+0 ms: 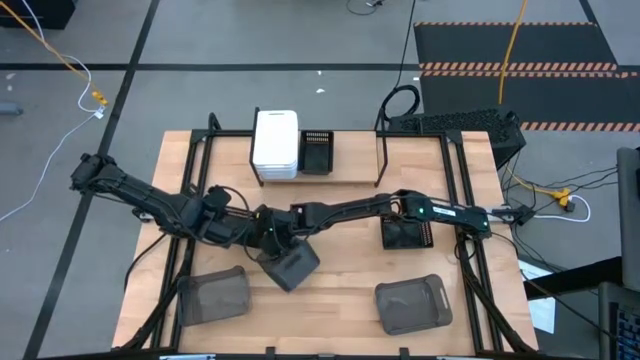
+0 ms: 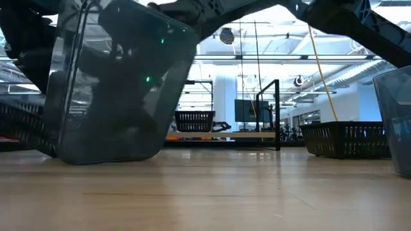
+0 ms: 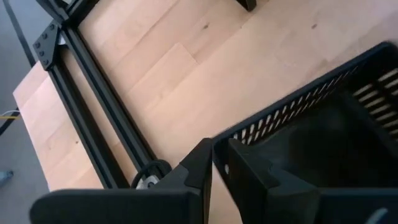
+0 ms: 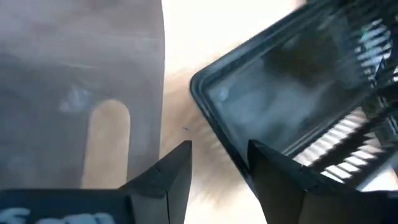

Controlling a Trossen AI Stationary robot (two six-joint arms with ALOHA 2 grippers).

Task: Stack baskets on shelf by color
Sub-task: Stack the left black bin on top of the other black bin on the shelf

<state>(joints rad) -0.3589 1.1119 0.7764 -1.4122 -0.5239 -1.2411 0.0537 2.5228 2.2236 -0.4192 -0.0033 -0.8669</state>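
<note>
Next, my right gripper takes the black mesh basket (image 3: 219,144) by its rim (image 4: 219,129) and brings it to the shelf, because the basket still stands on the table, away from the shelf.
My left gripper (image 1: 262,235) (image 3: 214,152) sits at the table's left side, shut on a black mesh basket (image 3: 323,124). Beside it a translucent grey basket (image 1: 292,268) (image 2: 115,83) is tipped up, with its lower edge on the table. My right gripper (image 1: 297,222) (image 4: 217,155) is open, and its fingers stand at the black mesh basket's rim (image 4: 205,93). On the shelf (image 1: 355,160) stand the stacked white baskets (image 1: 275,145) and one black mesh basket (image 1: 318,152) (image 2: 194,120). My left gripper pinches the black mesh basket's side wall near a corner (image 3: 219,140), with one finger (image 3: 255,177) inside the basket and the other (image 3: 198,165) outside. Whether the basket is clear of the table does not show. My right gripper is close to the black mesh basket's rim; whether it touches, I cannot tell.
Another black mesh basket (image 1: 405,235) (image 2: 347,138) sits on the table under the right arm. Two more grey baskets lie near the table's near edge, one left (image 1: 215,295) and one right (image 1: 412,305) (image 2: 395,122). The black frame's rails (image 3: 93,130) cross the tabletop.
</note>
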